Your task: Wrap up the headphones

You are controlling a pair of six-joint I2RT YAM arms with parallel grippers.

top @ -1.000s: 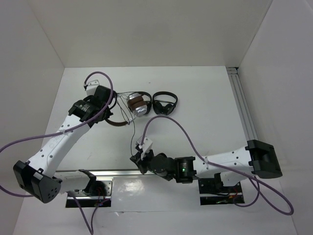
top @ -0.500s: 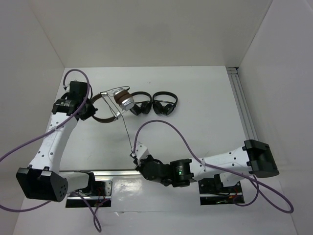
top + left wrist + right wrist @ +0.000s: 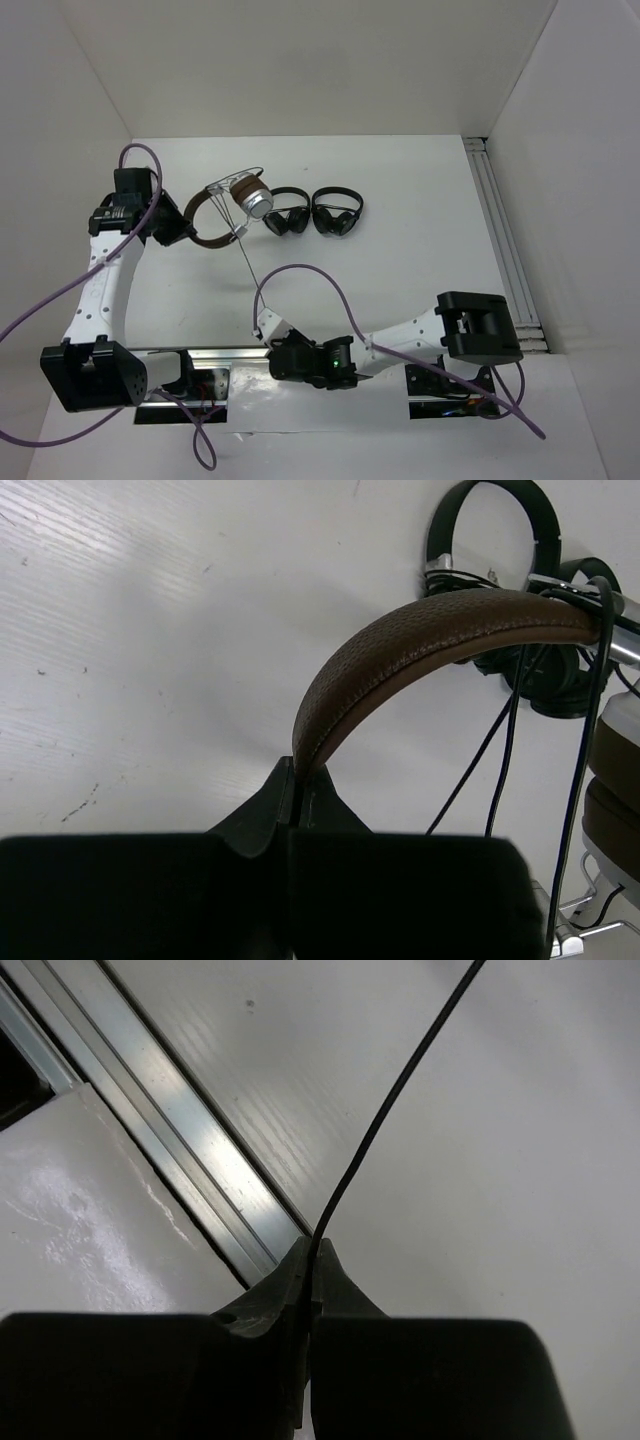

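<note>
Next, my left gripper brings the headphones back to loop the cable over the headband [image 3: 565, 618], because the cable runs taut [image 3: 249, 264] from the headphones to my right gripper.
The headphones [image 3: 240, 200] have a brown headband [image 3: 420, 640] and silver-and-brown earcups [image 3: 252, 198]. They hang above the table's far left. My left gripper [image 3: 178, 228] is shut on the headband's left end, seen in the left wrist view [image 3: 300, 770]. A thin black cable [image 3: 244, 268] runs taut from the earcups down to my right gripper [image 3: 262, 328], which is shut on it near the front rail. The right wrist view shows the cable [image 3: 390, 1110] pinched between the fingertips [image 3: 312, 1250].
Two small all-black folded headphones [image 3: 288, 212] [image 3: 338, 212] lie just right of the earcups. A metal rail [image 3: 200, 354] runs along the table's front edge, and another rail [image 3: 500, 240] along the right side. White walls enclose the table.
My left gripper has pulled the headphones left and a little back. My right gripper has drawn the cable down and left toward the front rail, so the cable is stretched straighter.
</note>
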